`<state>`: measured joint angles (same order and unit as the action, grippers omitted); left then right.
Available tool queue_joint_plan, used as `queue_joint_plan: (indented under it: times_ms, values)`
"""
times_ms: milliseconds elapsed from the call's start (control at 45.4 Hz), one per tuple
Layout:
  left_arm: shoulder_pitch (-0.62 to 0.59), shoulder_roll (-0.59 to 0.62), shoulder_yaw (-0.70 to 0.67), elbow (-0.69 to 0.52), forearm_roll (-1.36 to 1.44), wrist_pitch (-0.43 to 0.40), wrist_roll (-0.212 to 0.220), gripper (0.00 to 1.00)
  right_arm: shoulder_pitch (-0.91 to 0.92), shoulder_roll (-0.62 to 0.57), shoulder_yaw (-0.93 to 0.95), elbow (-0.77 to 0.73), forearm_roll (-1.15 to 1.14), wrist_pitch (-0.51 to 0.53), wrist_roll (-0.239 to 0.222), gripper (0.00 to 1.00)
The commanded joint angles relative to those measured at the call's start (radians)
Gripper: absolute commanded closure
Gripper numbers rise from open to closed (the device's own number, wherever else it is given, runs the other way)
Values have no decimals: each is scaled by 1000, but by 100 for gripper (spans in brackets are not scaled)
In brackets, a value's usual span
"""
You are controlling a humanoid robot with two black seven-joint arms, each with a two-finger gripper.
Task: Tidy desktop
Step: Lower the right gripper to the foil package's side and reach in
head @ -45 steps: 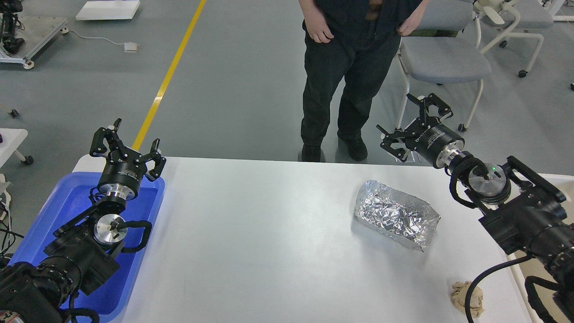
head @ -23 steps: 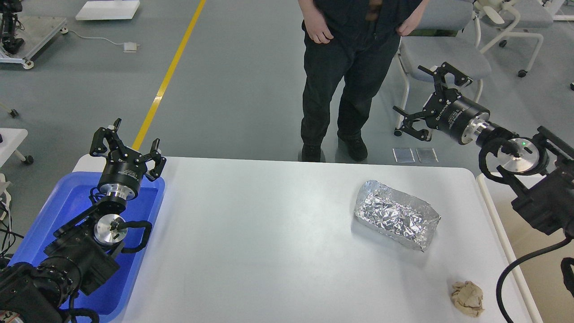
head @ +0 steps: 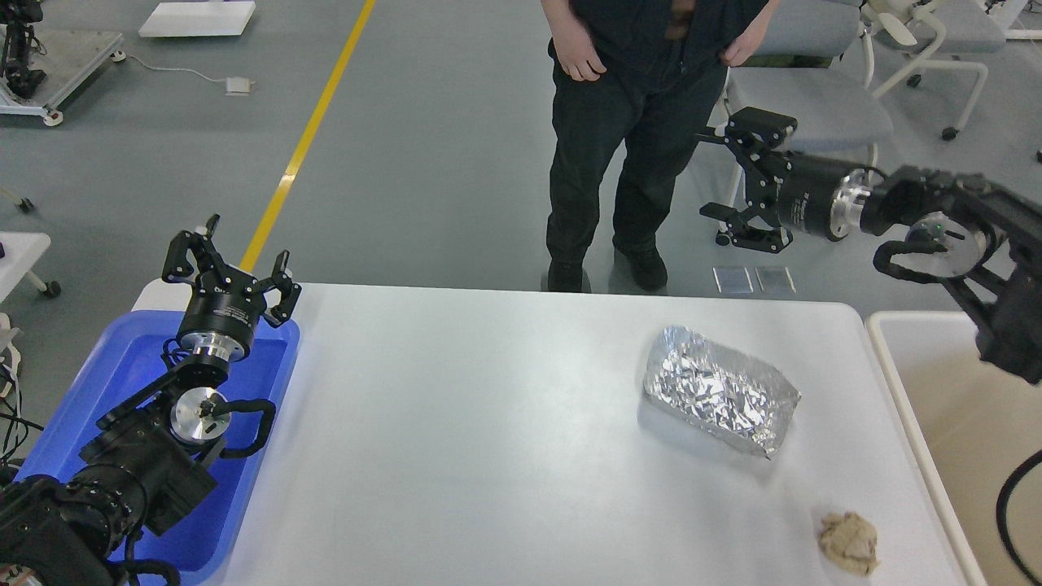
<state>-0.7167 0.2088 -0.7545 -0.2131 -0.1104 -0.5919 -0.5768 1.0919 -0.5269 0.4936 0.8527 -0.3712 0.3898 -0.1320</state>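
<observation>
I expect the crumpled piece of silver foil (head: 720,391) to stay spread out when I raise it by its end, because its near edge (head: 701,428) holds itself over a shadow.
The white desktop (head: 488,439) fills the middle of the head view. A crumpled flat piece of silver foil lies on its right half. A small crumpled beige paper ball (head: 849,542) lies near the front right corner. My left gripper (head: 226,259) is open and empty above the far end of the blue tray (head: 114,370). My right gripper (head: 742,175) is open and empty, raised high beyond the table's far right edge, pointing left.
A white-rimmed bin with a beige bottom (head: 961,407) stands right of the table. A person in dark clothes (head: 635,122) stands just behind the far edge. Grey chairs (head: 814,106) stand behind my right gripper.
My right arm has lifted up and swung back to the right, away from the table, turning its gripper to point left. The left arm has not moved.
</observation>
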Motion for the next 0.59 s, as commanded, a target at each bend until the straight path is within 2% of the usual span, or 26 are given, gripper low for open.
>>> queue_joint_plan:
  times_ms: [0, 66, 242, 352, 485, 573]
  values:
    - [-1, 0, 1, 0, 0, 0, 0, 0, 183, -48, -438, 71, -187, -9, 41, 0]
    - [-1, 0, 1, 0, 0, 0, 0, 0, 220, -48, -547, 72, -189, -12, 72, 0]
    - [-1, 0, 1, 0, 0, 0, 0, 0, 240, -48, -694, 72, -209, -25, 95, 0]
    - [-1, 0, 3, 0, 0, -2, 0, 0, 240, -48, -794, 71, -287, -31, 129, 0]
    - [-1, 0, 3, 0, 0, -2, 0, 0, 232, -44, -909, 68, -460, -109, 166, 0]
    - [-1, 0, 3, 0, 0, -2, 0, 0, 226, -36, -964, 66, -512, -158, 173, 0]
